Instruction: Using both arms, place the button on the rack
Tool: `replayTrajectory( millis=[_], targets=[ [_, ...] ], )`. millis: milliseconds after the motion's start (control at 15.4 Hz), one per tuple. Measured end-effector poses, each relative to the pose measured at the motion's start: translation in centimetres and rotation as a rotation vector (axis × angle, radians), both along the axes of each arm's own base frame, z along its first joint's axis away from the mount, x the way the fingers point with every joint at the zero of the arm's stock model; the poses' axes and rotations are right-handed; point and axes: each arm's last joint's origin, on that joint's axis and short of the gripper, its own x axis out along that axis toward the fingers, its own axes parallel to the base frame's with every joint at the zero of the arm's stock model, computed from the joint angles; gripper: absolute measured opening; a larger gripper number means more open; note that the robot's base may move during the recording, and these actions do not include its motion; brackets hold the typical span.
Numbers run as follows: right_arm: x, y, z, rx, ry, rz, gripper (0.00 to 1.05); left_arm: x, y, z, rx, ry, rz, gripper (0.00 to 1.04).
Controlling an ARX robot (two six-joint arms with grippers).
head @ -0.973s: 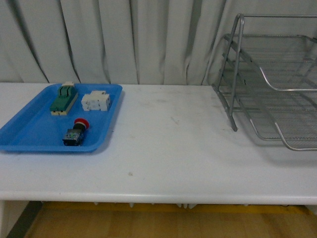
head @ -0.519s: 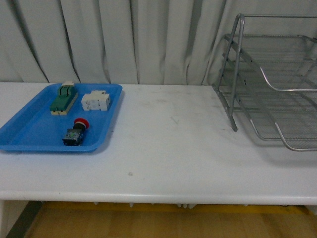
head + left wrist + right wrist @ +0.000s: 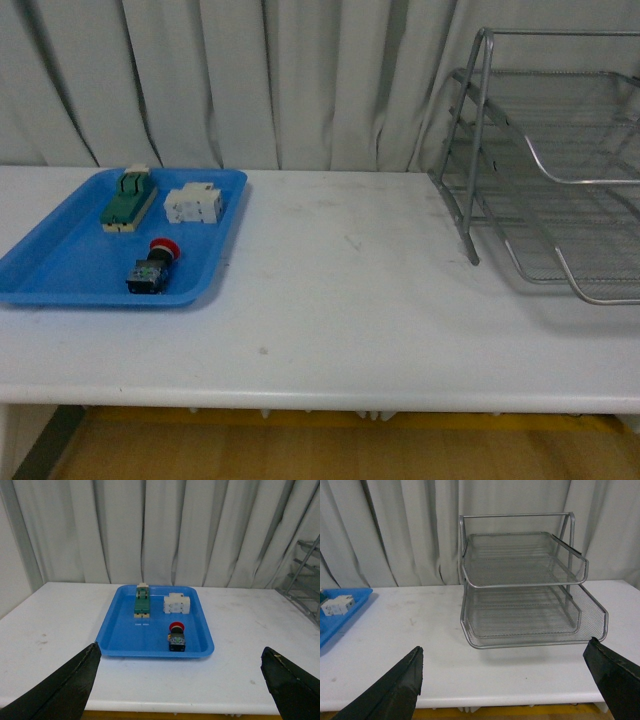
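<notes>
The rack's middle shelf (image 3: 575,255) should slide back and take the button in with it when the robot pushes that shelf, because its front rim (image 3: 610,302) sticks out past the upper shelf.
The button (image 3: 153,266), red cap on a dark boxy body, lies in the blue tray (image 3: 60,265) at the table's left; it also shows in the left wrist view (image 3: 176,636). The silver wire rack (image 3: 545,170) stands at the right and fills the right wrist view (image 3: 525,587). Neither arm shows in the front view. My left gripper (image 3: 180,680) is open and empty, held back from the tray's near edge. My right gripper (image 3: 512,682) is open and empty, facing the rack from the table's front edge.
A green-and-cream switch block (image 3: 129,199) and a white block (image 3: 194,204) lie at the tray's far end. White curtains (image 3: 250,80) hang behind the white table (image 3: 340,300). The table's front edge runs near both grippers.
</notes>
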Motion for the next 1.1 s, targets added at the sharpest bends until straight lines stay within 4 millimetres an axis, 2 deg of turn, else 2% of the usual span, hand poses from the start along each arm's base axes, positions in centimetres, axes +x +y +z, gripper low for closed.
replayTrajectory(
  millis=[130, 195, 260, 324, 389, 519, 584, 649, 779, 843, 973, 1103],
  targets=[
    [0.0, 0.0, 0.0, 0.0, 0.0, 0.0, 0.98, 0.1, 0.1, 0.2, -0.14, 0.284, -0.018, 0.98],
    [0.0, 0.0, 0.0, 0.0, 0.0, 0.0, 0.98, 0.7, 0.3, 1.3, -0.247, 0.334, 0.006, 0.98],
    [0.0, 0.0, 0.0, 0.0, 0.0, 0.0, 0.98, 1.6, 0.6, 2.9, -0.293, 0.29, 0.009, 0.98],
    [0.0, 0.0, 0.0, 0.0, 0.0, 0.0, 0.98, 3.0, 0.8, 4.7, -0.299, 0.234, -0.002, 0.98],
    [0.0, 0.0, 0.0, 0.0, 0.0, 0.0, 0.98, 4.4, 0.8, 5.5, -0.301, 0.216, -0.021, 0.98],
    [0.0, 0.0, 0.0, 0.0, 0.0, 0.0, 0.98, 8.6, 0.8, 6.2, -0.294, 0.232, -0.034, 0.98],
    [0.0, 0.0, 0.0, 0.0, 0.0, 0.0, 0.98, 11.4, 0.4, 6.3, -0.279, 0.266, -0.044, 0.98],
    [0.0, 0.0, 0.0, 0.0, 0.0, 0.0, 0.98, 15.0, -0.6, 6.1, -0.253, 0.338, -0.079, 0.98],
    [0.0, 0.0, 0.0, 0.0, 0.0, 0.0, 0.98, 19.4, -2.0, 5.1, -0.209, 0.433, -0.105, 0.98],
    [0.0, 0.0, 0.0, 0.0, 0.0, 0.0, 0.98, 22.6, -3.5, 3.8, -0.174, 0.509, -0.131, 0.98],
    [0.0, 0.0, 0.0, 0.0, 0.0, 0.0, 0.98, 26.1, -5.1, 1.3, -0.111, 0.61, -0.145, 0.98],
    [0.0, 0.0, 0.0, 0.0, 0.0, 0.0, 0.98, 28.3, -5.8, -1.1, -0.063, 0.692, -0.142, 0.98]
  ],
)
